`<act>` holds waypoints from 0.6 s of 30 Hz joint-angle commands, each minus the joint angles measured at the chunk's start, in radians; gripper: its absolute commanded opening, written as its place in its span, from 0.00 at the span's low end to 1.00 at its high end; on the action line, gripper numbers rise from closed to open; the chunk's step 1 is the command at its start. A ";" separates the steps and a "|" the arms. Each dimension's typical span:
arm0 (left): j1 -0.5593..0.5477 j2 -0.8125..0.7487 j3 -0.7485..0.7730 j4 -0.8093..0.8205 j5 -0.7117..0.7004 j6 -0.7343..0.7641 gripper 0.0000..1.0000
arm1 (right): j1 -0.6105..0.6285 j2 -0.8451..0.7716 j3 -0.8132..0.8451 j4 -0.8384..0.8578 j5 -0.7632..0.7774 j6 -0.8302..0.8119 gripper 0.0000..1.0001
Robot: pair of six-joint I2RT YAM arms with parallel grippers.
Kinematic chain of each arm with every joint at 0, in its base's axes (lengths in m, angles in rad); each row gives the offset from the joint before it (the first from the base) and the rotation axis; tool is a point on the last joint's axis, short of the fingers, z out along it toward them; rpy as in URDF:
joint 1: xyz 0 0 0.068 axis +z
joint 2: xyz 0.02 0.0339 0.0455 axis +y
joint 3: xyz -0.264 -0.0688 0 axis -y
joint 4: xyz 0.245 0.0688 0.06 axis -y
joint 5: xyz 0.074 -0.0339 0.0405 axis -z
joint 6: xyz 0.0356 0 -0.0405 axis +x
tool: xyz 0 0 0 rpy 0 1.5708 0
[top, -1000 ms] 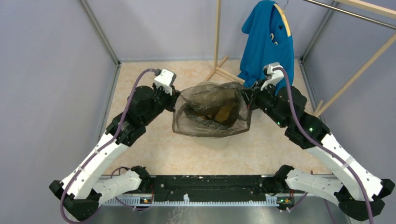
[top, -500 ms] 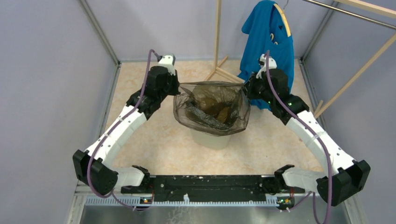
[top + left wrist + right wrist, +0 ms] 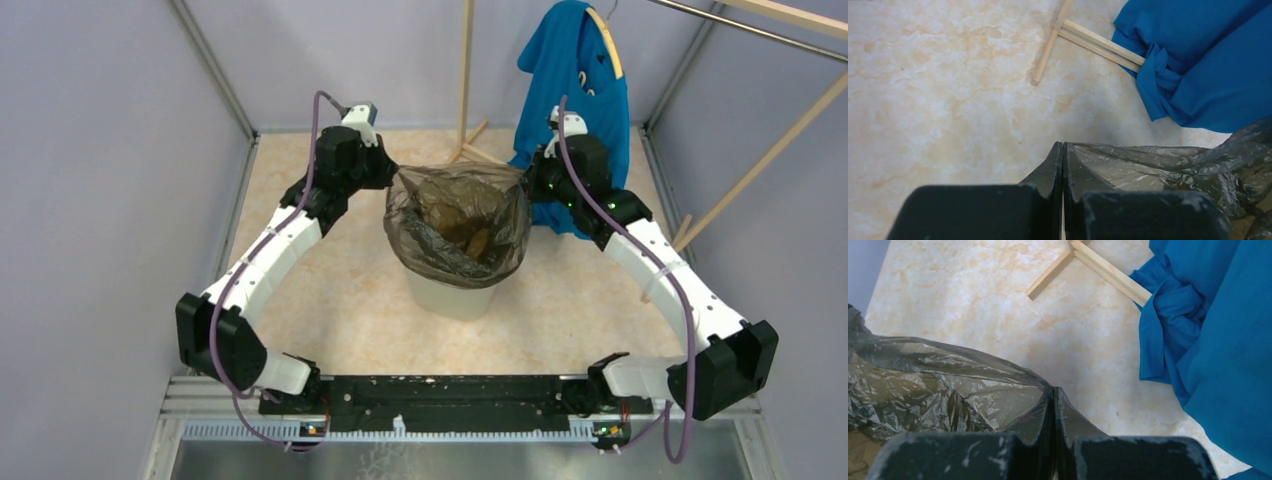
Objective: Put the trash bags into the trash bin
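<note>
The trash bag's near edge [image 3: 458,284] is high up on the trash bin, so the robot's right gripper and left gripper should move away from the bag's far edge and tug the bag's near corners [image 3: 521,262] down.
The trash bag [image 3: 458,222], thin dark brownish-grey glossy film, hangs stretched open over the cream-beige trash bin [image 3: 453,296], covering its rim and upper wall. My left gripper [image 3: 384,178] is shut on the bag's left edge. In the left wrist view its fingers [image 3: 1063,150] are pressed together with the bag film [image 3: 1158,162] running off to the right. My right gripper [image 3: 530,185] is shut on the bag's right edge. In the right wrist view its fingers [image 3: 1054,392] pinch the film [image 3: 933,380], which spreads to the left.
A blue T-shirt [image 3: 575,85] hangs on a wooden rack [image 3: 465,70] just behind my right gripper, and shows in both wrist views [image 3: 1218,340] [image 3: 1208,55]. The rack's foot bars [image 3: 1088,40] lie on the marbled floor. Grey walls close in both sides.
Both arms have reached farther back and drawn closer together. The bag's mouth has narrowed and come down lower around the bin's top.
</note>
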 commanded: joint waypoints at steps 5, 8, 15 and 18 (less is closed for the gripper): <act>0.023 0.091 0.055 0.078 0.080 -0.028 0.00 | -0.015 -0.020 -0.112 0.077 0.022 -0.007 0.00; 0.028 0.095 0.020 0.065 0.074 -0.031 0.00 | -0.015 -0.026 -0.161 0.094 0.016 0.003 0.00; 0.031 0.002 -0.119 0.019 0.120 -0.041 0.00 | -0.016 -0.057 -0.235 0.100 -0.022 0.022 0.00; 0.032 -0.078 -0.216 0.026 0.132 -0.051 0.00 | -0.016 -0.081 -0.270 0.129 -0.037 0.029 0.00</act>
